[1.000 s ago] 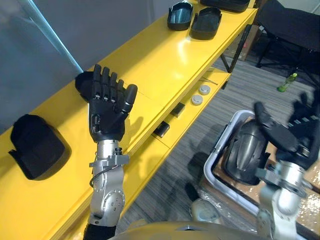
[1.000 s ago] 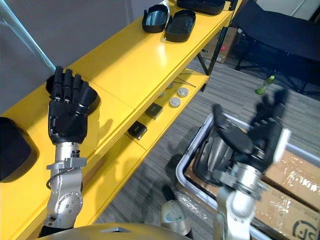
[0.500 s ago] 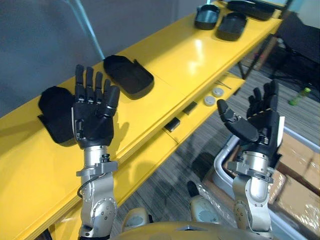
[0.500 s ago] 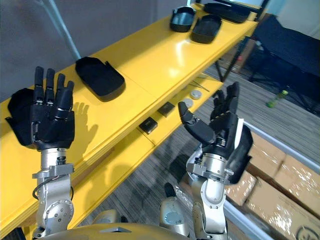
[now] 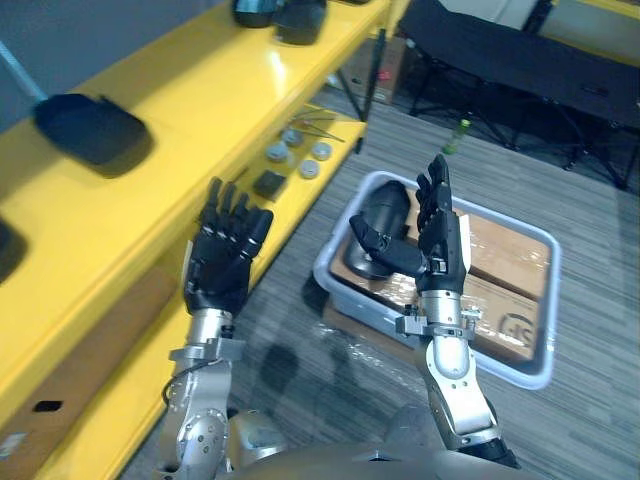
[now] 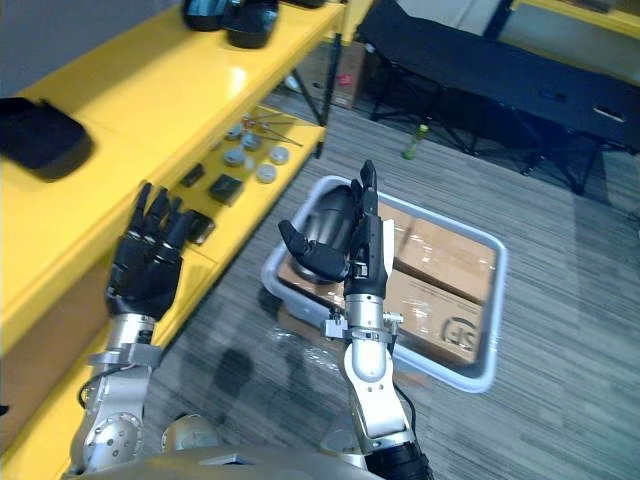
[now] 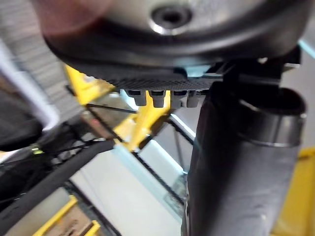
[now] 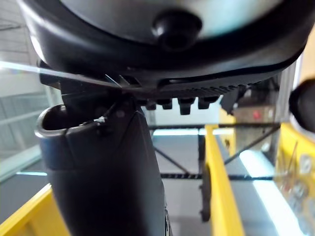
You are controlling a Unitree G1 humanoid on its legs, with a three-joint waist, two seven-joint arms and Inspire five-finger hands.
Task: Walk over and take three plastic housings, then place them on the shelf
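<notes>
The dark plastic housing (image 5: pixel 381 222) is lying with its rounded back (image 5: pixel 391 199) facing up, so I should expect to find a hollow, empty inside hidden underneath when I lift it.
My left hand (image 5: pixel 225 265) is raised beside the yellow shelf (image 5: pixel 180 100), open and empty, fingers pointing up. My right hand (image 5: pixel 437 240) is also open and empty, upright in front of a grey bin (image 5: pixel 545 300) on the floor. In the bin's far-left part a dark rounded plastic housing (image 5: pixel 385 212) lies on cardboard boxes (image 5: pixel 500 260), partly hidden by the right thumb. Two black housings (image 5: pixel 92 130) lie on the near part of the shelf top, one cut off by the left edge, and more housings (image 6: pixel 225 12) sit at its far end. The left wrist view shows the left hand (image 7: pixel 241 162) with straight fingers, and the right wrist view shows the right hand (image 8: pixel 108 172) the same way.
The lower shelf level (image 5: pixel 300 130) carries small round caps (image 5: pixel 310 160) and dark blocks (image 5: pixel 268 183). A black folding cot (image 5: pixel 510 50) stands across the back, with a green bottle (image 5: pixel 462 125) on the striped carpet before it.
The view has swung away from the shelf toward the bin. My left hand has come off the shelf top. Both hands stay open and empty.
</notes>
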